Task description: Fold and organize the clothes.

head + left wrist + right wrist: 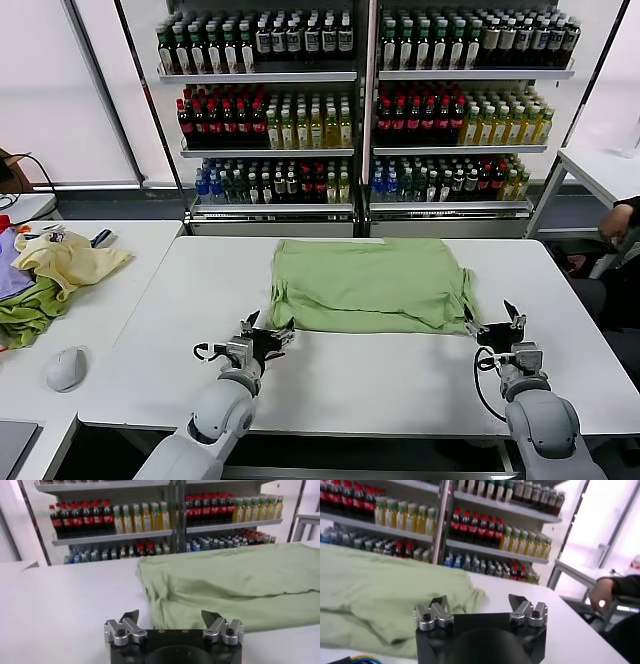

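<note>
The shirt's far edge (340,241) is at the back edge of the table, so my left gripper and my right gripper should pull the shirt's near corners closer (287,314) before they take that far edge.
A light green shirt (368,284) lies spread, partly folded, on the white table (360,385), plain side up. My left gripper (268,330) is open and empty, just in front of the shirt's near left corner. My right gripper (494,320) is open and empty, beside the shirt's near right corner. In the left wrist view my left gripper (171,617) faces the shirt's (235,587) bunched left edge. In the right wrist view my right gripper (477,604) faces the shirt's (380,592) right sleeve edge.
A side table on the left holds a pile of yellow, green and purple clothes (45,275) and a grey mouse (66,368). Shelves of bottles (360,100) stand behind the table. A person's arm (618,222) shows at the right edge.
</note>
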Robot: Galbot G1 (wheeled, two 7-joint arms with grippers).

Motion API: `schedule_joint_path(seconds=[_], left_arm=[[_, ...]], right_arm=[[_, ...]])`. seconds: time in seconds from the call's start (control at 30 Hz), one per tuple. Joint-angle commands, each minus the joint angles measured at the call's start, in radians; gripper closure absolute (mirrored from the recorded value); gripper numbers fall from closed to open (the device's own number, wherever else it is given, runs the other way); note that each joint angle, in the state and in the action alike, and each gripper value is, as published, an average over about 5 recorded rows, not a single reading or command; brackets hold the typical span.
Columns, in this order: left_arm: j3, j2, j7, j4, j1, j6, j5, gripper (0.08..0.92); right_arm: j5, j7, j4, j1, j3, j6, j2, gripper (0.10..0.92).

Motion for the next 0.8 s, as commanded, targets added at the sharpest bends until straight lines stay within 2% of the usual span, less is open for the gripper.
schedule_joint_path(seconds=[0.03,0.2,0.63,0.8], left_arm=[[-0.002,-0.006,-0.017,0.037,-0.015,0.002,-0.011,0.178],[0.003,-0.012,-0.019,0.068,-0.036,0.004,-0.031,0.244],[0.007,-0.017,-0.005,0.093,-0.042,0.001,-0.074,0.606],[0.003,-0.015,-0.002,0.084,-0.035,-0.007,-0.082,0.745]], right_arm=[[0.017,0.005,-0.025,0.005,-0.009,-0.053,-0.004,0.24],[0.043,0.011,-0.069,0.03,-0.038,-0.068,-0.002,0.378],[0.078,0.002,-0.1,0.046,-0.064,-0.067,-0.003,0.741],[0.078,-0.006,-0.098,0.043,-0.068,-0.056,-0.004,0.851]])
